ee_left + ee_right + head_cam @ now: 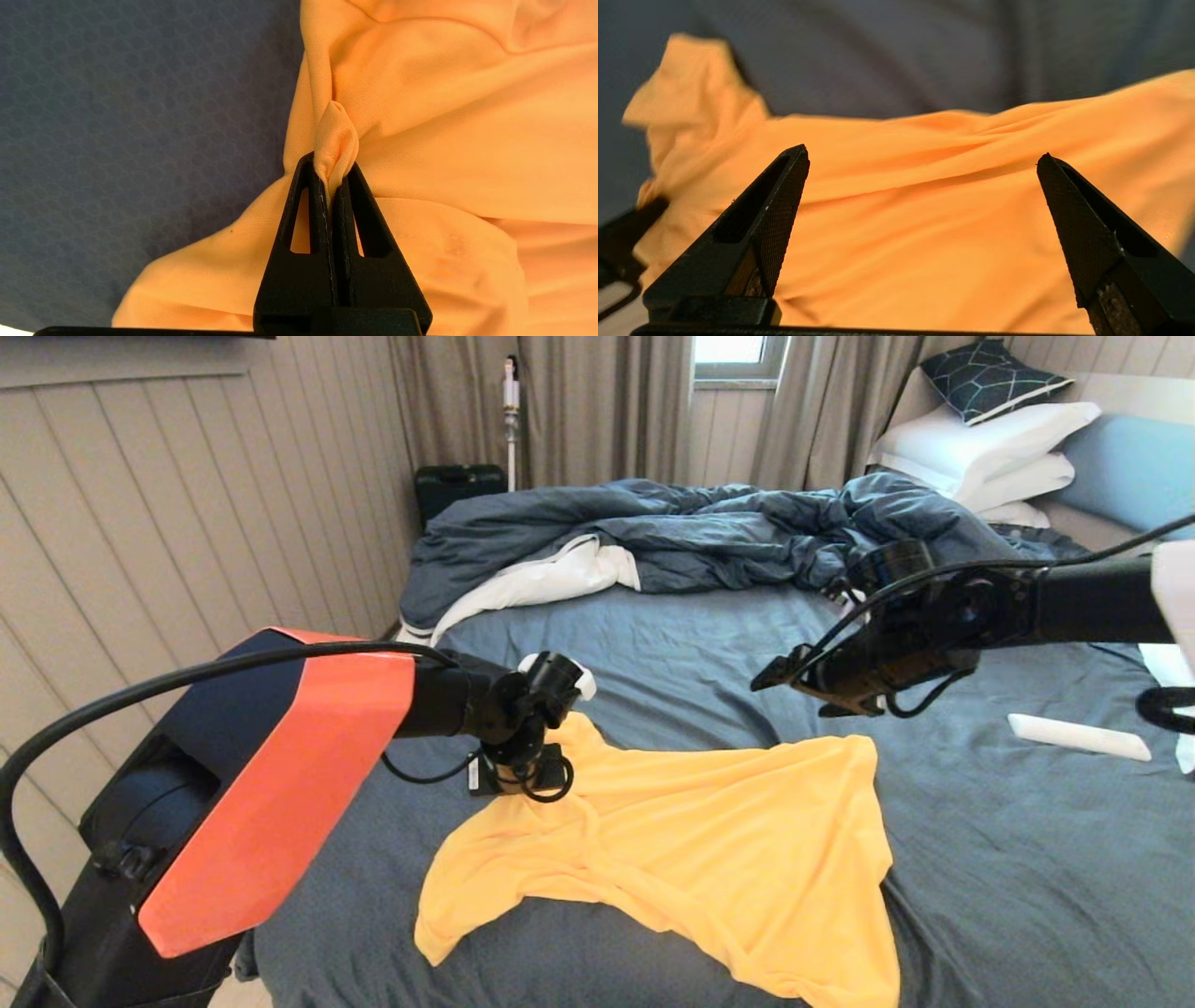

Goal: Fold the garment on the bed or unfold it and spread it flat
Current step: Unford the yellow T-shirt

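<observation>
With the garment's far edge (663, 760) loose, my right gripper should pin it before my left gripper takes the small fold (337, 134) anew and pulls the folded layer open.
The yellow-orange garment (709, 840) lies rumpled on the slate-blue sheet of the bed (672, 653), towards the near side. My left gripper (527, 789) points down at the garment's far left corner. In the left wrist view it (331, 163) is shut on a small fold of the garment (444, 140), lifted into a peak over the sheet (117, 140). My right gripper (789, 695) hovers above the garment's far right edge. It (922, 153) is open, with nothing between the fingers and the garment (924, 233) spread below.
A rumpled dark blue duvet (709, 532) with white underside is heaped across the far half of the bed. White pillows (990, 448) are stacked at the far right. A long white object (1078, 737) lies on the sheet at the right. A panelled wall runs along the left.
</observation>
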